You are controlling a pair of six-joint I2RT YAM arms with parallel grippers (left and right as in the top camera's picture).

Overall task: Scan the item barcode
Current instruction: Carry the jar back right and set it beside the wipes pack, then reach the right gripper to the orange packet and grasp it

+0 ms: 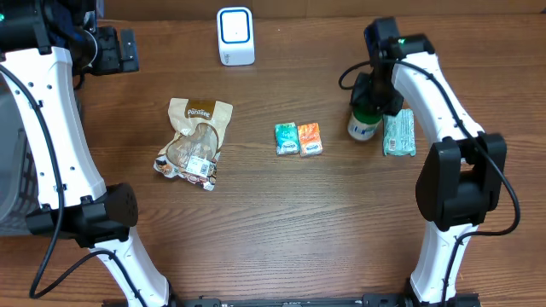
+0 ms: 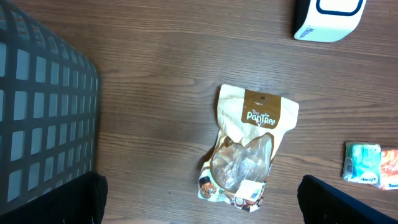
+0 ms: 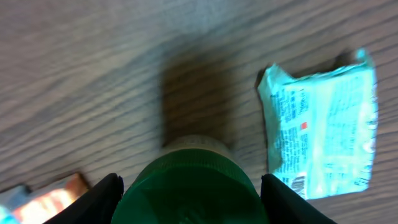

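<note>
My right gripper should, with the bottle upright (image 1: pixel 363 130) beside the pale teal packet, go on toward that packet (image 1: pixel 399 134) before it lets go of the bottle clear of the orange pack.
A bottle with a green cap (image 3: pixel 189 186) and a white label stands at the right of the table (image 1: pixel 364 126). My right gripper (image 3: pixel 189 202) comes down over it from above (image 1: pixel 375 95), a finger pressed against each side of the cap. The white barcode scanner (image 1: pixel 235 36) sits at the back centre and also shows at the top right of the left wrist view (image 2: pixel 329 18). My left gripper (image 2: pixel 199 205) hangs wide open and holds nothing, high over the far left (image 1: pixel 126 49), above the wood near a tan snack pouch (image 2: pixel 249 149).
The snack pouch (image 1: pixel 194 141) lies left of centre. Small teal (image 1: pixel 287 138) and orange (image 1: pixel 310 139) packs lie mid-table. A pale teal packet (image 1: pixel 399 132) lies just right of the bottle (image 3: pixel 320 124). A grey mesh basket (image 2: pixel 37 112) stands at the left edge.
</note>
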